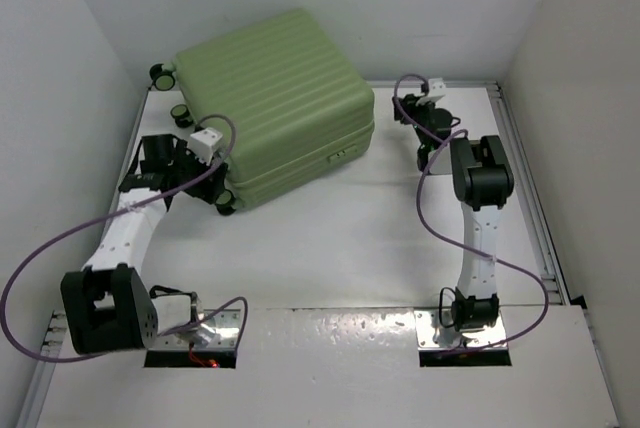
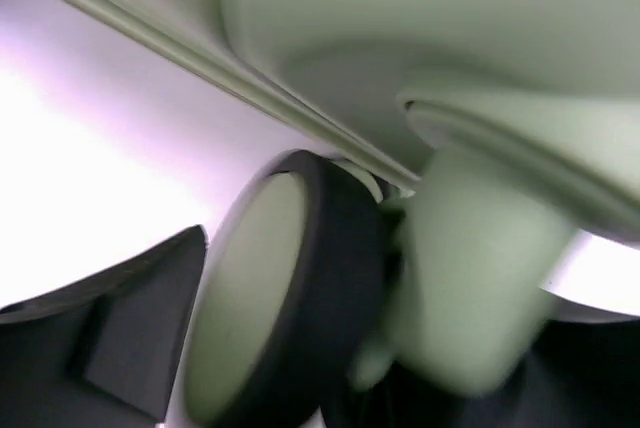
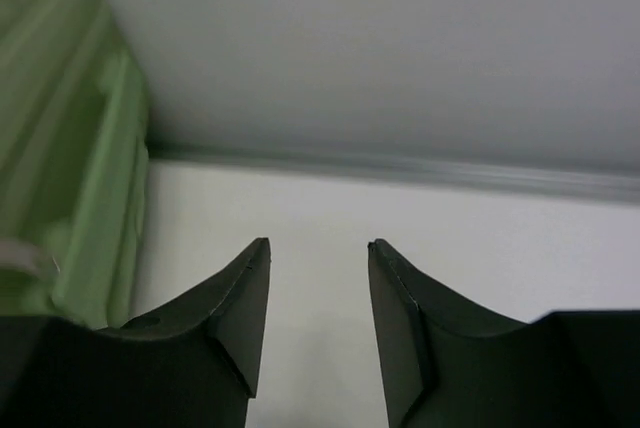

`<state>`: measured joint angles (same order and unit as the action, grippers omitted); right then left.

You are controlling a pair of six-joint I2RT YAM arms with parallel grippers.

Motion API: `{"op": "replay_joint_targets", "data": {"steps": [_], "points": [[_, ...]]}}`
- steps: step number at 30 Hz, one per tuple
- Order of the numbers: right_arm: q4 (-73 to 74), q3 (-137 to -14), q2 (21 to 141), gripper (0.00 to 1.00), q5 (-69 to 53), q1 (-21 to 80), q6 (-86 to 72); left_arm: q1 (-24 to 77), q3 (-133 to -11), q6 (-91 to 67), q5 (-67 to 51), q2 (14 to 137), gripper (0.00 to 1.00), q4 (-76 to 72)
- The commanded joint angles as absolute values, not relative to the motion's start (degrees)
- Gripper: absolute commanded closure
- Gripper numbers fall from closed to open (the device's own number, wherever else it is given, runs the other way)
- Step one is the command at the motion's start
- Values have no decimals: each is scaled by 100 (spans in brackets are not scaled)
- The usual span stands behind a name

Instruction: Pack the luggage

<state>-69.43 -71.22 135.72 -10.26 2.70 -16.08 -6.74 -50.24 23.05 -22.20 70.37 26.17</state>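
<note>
The luggage is askew to the back wall, so next my left gripper leaves the near wheel and my right gripper pushes the end [image 1: 350, 70] without wheels to straighten it.
The luggage [image 1: 275, 103], a large light-green ribbed suitcase, lies closed on the table at the back left. My left gripper [image 1: 212, 180] is at its near-left corner. In the left wrist view a black caster wheel with a green hub [image 2: 290, 288] fills the space between the jaws of the left gripper [image 2: 380, 328]. The jaws stand wide, with a gap showing between the left finger [image 2: 120, 338] and the wheel. My right gripper [image 1: 418, 116] is just right of the suitcase. In the right wrist view it [image 3: 318, 248] is open over bare table, with the suitcase's edge [image 3: 90, 198] at the left.
White walls close in the table at the back and on both sides. A metal rail [image 1: 530, 188] runs along the right edge. Two more black wheels [image 1: 170, 93] stick out at the suitcase's far-left end. Purple cables [image 1: 440, 218] loop off both arms.
</note>
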Motion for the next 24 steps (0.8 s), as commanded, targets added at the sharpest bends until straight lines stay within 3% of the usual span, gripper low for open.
{"op": "replay_joint_targets", "data": {"steps": [1, 2, 7, 11, 15, 19, 24], "points": [[-7036, -7189, 12894, 56, -599, 115, -2012, -729, -4844, 2109, -1898, 6015, 11, 677], [-6788, -7381, 12833, 54, -424, 88, -2152, -729, -4773, 2109, -2099, 5725, 1, 677], [-5346, -8182, 12814, 55, -192, -158, -2786, -677, -4658, 2005, -2295, 4282, 1, 913], [-5019, -8499, 12876, 49, -597, -97, -2935, -677, -5174, 760, -1373, 4061, 1, 1343], [-3582, -9112, 12841, 33, -1913, -167, -3357, -677, -6087, 274, -669, 4832, 1, 2073], [-3244, -8879, 12622, 31, -3049, -272, -3288, -729, -6845, -52, -510, 5746, 1, 2688], [-2743, -8334, 12148, 27, -3902, -360, -3041, -825, -7583, 769, -1413, 6801, 3, 3619]]}}
